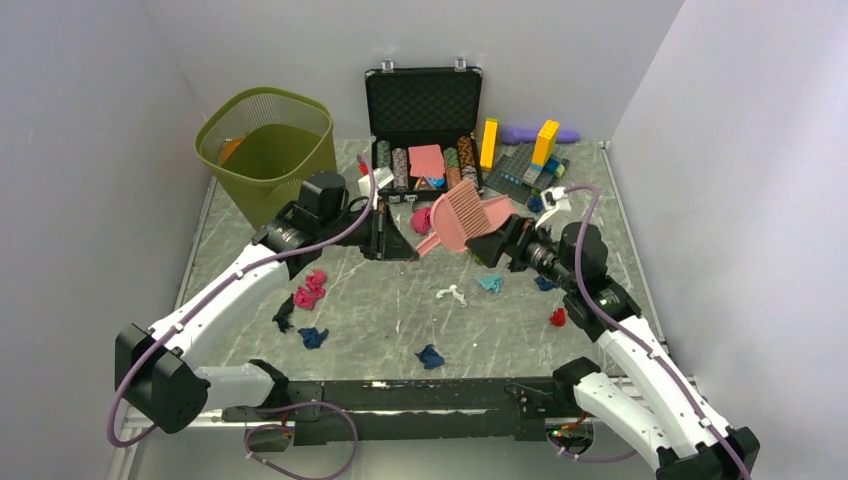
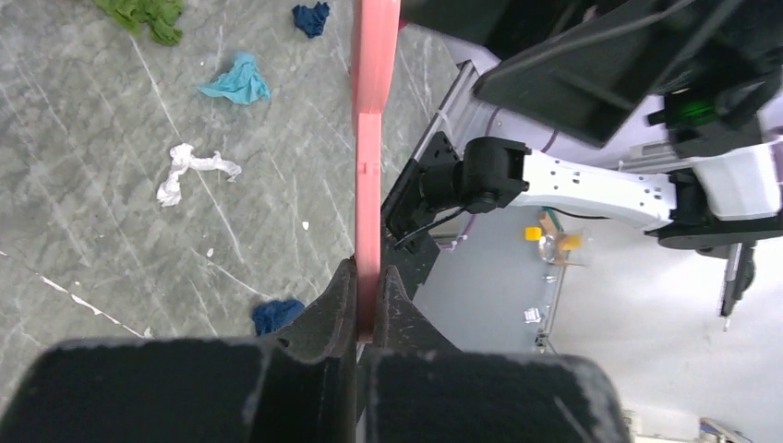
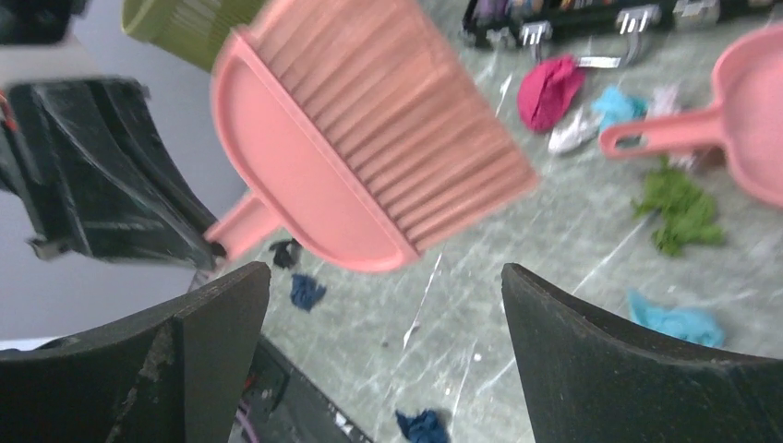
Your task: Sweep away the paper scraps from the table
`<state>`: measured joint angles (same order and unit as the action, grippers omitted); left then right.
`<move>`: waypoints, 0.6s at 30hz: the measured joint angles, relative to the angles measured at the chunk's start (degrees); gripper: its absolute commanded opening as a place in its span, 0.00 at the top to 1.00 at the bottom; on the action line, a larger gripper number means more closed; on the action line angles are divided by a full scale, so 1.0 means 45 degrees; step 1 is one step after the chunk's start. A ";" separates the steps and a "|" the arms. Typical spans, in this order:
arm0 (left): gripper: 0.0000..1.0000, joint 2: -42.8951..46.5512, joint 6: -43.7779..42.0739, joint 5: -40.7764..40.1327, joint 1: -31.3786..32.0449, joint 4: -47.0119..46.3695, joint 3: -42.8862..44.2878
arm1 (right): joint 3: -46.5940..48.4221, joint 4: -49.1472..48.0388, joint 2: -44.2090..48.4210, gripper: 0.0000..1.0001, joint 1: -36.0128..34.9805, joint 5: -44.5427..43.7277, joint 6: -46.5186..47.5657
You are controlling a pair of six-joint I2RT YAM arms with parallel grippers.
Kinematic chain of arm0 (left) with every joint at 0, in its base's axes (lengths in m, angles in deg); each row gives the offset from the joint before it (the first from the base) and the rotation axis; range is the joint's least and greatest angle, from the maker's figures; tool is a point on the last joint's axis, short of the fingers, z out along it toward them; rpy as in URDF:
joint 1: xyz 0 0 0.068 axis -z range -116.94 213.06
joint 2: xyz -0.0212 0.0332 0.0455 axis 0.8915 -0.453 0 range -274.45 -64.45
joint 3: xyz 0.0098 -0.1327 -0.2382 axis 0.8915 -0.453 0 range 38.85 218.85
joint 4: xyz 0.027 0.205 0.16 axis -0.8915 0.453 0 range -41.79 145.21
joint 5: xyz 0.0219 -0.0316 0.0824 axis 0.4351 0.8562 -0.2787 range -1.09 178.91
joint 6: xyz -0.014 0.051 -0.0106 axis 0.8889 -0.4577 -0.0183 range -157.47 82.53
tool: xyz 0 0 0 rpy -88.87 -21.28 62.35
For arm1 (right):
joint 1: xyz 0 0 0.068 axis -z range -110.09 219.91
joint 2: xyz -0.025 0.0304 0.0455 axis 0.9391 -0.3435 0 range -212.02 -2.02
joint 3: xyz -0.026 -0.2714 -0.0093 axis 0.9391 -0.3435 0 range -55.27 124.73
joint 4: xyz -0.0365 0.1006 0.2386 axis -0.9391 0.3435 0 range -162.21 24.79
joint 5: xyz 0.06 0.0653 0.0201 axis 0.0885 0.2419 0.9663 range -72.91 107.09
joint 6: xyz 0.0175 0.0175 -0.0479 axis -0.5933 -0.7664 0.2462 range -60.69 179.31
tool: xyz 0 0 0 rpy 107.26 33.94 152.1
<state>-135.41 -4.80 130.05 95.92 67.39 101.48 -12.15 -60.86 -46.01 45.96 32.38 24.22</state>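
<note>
The pink brush's handle is covered by my left gripper, so my right gripper should hold the brush's head while my left gripper goes to the brush's bristles.
My left gripper is shut on the handle of a pink brush. In the left wrist view the handle runs up from between the jaws of the left gripper. My right gripper is open and empty just right of the brush head, and in its own view the right gripper is above the table. A pink dustpan lies beyond. Paper scraps lie scattered: magenta, dark blue, white, teal, red, green.
A green waste bin stands at the back left. An open black case holding poker chips is at the back centre. Yellow and blue toy bricks are at the back right. White walls close in both sides.
</note>
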 measured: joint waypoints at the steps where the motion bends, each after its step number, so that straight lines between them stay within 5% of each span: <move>1: 1.00 0.0010 0.0131 0.0189 -0.0092 -0.0073 -0.0068 | -0.0437 -0.0175 0.0117 0.00 0.0019 0.0180 -0.0282; 10: 1.00 0.0306 0.0923 0.1928 -0.0233 -0.1802 -0.0753 | -0.3580 -0.4726 -0.0049 0.00 0.0029 0.2778 -0.2642; 18: 1.00 0.0306 0.2370 0.3191 -0.0223 -0.4129 -0.2069 | -0.4274 -0.8869 -0.0160 0.07 0.0029 0.3405 -0.4143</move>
<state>-134.03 5.86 144.41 94.92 48.81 92.17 -31.39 -100.77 -46.73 46.09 47.70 5.58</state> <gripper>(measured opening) 0.048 0.987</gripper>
